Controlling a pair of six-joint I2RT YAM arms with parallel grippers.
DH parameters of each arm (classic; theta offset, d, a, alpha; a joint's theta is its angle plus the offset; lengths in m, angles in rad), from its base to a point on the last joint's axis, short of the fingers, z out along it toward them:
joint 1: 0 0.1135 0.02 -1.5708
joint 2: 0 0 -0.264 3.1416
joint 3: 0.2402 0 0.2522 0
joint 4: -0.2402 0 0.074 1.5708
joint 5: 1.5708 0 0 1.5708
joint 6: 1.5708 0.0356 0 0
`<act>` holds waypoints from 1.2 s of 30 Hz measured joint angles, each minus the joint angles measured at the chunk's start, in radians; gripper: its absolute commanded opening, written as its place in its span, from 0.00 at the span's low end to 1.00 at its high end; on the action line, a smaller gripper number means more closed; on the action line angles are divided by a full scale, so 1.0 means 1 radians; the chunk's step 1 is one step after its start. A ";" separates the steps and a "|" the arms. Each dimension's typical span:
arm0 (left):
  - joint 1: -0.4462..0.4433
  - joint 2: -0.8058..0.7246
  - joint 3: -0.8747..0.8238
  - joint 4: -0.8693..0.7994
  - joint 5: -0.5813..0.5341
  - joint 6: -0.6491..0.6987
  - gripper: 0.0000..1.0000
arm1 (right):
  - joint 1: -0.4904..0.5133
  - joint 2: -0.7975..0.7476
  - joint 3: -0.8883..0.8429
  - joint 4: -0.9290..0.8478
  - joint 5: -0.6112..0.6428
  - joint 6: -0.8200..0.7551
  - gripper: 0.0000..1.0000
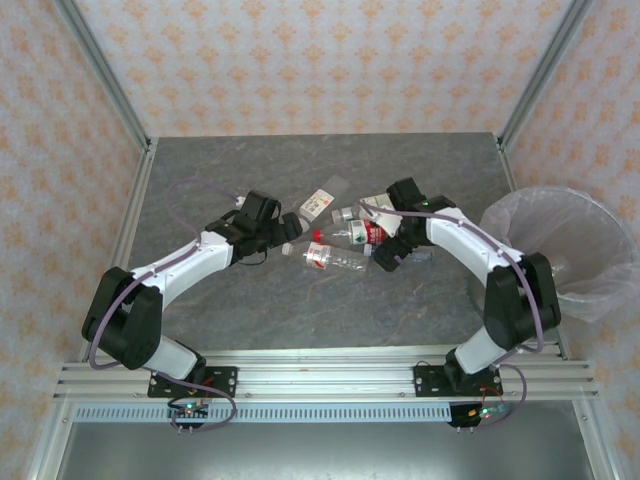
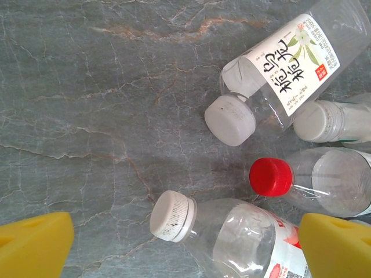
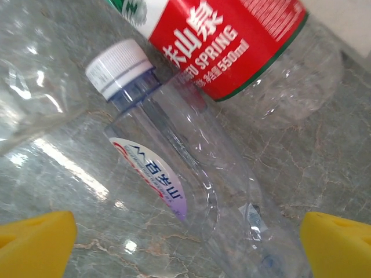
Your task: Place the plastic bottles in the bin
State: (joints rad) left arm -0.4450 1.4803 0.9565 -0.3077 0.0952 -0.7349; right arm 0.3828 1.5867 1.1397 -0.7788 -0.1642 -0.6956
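The white-capped bottle's lower body point(image 3: 232, 202) is clear of the red-labelled bottle, so my right gripper should keep going down until its fingers close around that body point(image 3: 250, 230).
Several plastic bottles point(image 1: 345, 240) lie in a heap at the table's middle. My left gripper point(image 1: 291, 232) is open at the heap's left end. In the left wrist view my gripper point(image 2: 185, 249) straddles a clear bottle point(image 2: 237, 237) with a white cap and red label. A red-capped bottle point(image 2: 324, 182) and a white-labelled one point(image 2: 290, 63) lie beyond it. My right gripper point(image 1: 398, 257) is open at the heap's right side. In its wrist view the gripper point(image 3: 185, 246) straddles a clear white-capped bottle point(image 3: 174, 174) that lies against a red-labelled bottle point(image 3: 232, 40). The bin point(image 1: 598, 297) stands at the far right.
The grey marble table point(image 1: 250, 160) is ringed by metal posts and patterned walls. A rail point(image 1: 320, 375) runs along the near edge by the arm bases. The bin stands off the table's right edge, beside my right arm's elbow point(image 1: 520, 295).
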 measured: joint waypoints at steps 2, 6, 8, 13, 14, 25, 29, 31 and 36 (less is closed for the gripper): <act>0.000 0.000 0.000 0.000 0.000 -0.001 1.00 | -0.003 0.039 0.002 -0.011 0.010 -0.016 0.99; 0.000 0.000 -0.001 0.000 0.000 -0.001 1.00 | -0.018 0.073 0.002 -0.023 0.019 -0.028 0.99; 0.000 0.000 -0.001 0.000 0.000 -0.001 1.00 | -0.027 0.079 0.002 -0.022 0.020 -0.034 0.99; 0.000 0.005 -0.001 0.000 0.000 -0.002 1.00 | -0.033 0.114 0.002 -0.007 0.038 -0.066 1.00; 0.000 0.009 -0.001 0.000 0.000 -0.002 1.00 | -0.033 0.127 0.002 -0.007 0.037 -0.071 0.99; 0.000 0.019 -0.002 -0.002 0.000 -0.002 1.00 | -0.008 0.178 0.003 -0.052 -0.020 -0.033 0.62; 0.000 0.028 -0.002 -0.002 0.000 -0.002 1.00 | 0.003 0.167 -0.027 -0.023 -0.008 -0.011 0.63; 0.000 0.035 -0.002 -0.002 0.000 -0.002 1.00 | 0.009 0.159 -0.047 0.002 0.004 -0.008 0.64; 0.000 0.043 -0.002 -0.002 0.000 -0.002 1.00 | 0.030 0.159 -0.079 0.048 0.026 -0.011 0.66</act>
State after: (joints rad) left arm -0.4450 1.5234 0.9546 -0.3099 0.0956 -0.7364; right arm 0.4126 1.7458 1.0611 -0.7311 -0.1387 -0.7067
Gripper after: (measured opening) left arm 0.998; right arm 0.652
